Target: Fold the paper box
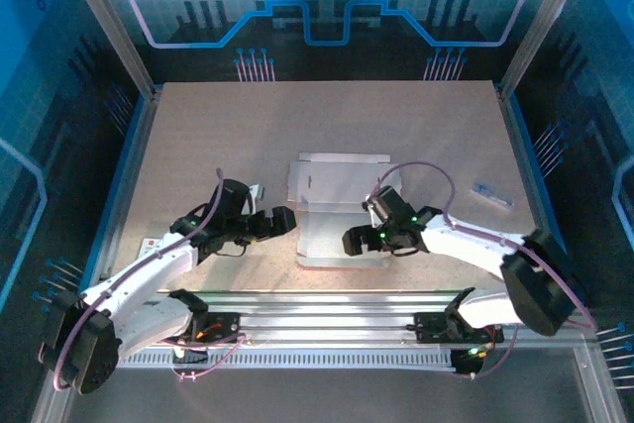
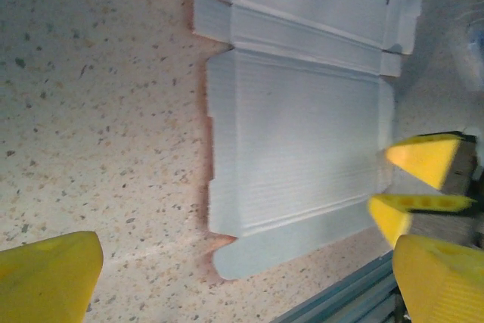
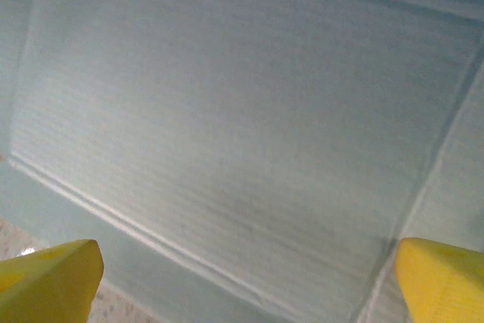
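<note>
The paper box (image 1: pixel 344 207) is off-centre toward my right gripper's side. Both grippers should slide its near and far panels (image 1: pixel 327 185) to the middle before they fold.
The paper box (image 1: pixel 332 195) lies flat and unfolded near the middle of the table, slightly toward my right gripper's side, whitish face up, with pink showing along its edges. My left gripper (image 1: pixel 284 221) is open just off the box's left edge, well above the table. In the left wrist view the box (image 2: pixel 302 141) lies ahead of the open left gripper (image 2: pixel 242 285), nothing between its yellow fingertips (image 2: pixel 45 277). My right gripper (image 1: pixel 354 240) is open over the box's near panel. The right wrist view looks closely down on that creased panel (image 3: pixel 242 111), with the right gripper (image 3: pixel 243 285) open just above it.
A small card with a red mark (image 1: pixel 151 244) lies at the table's left edge. A blue object (image 1: pixel 492 193) sits at the right. A metal rail (image 1: pixel 327 299) runs along the near edge.
</note>
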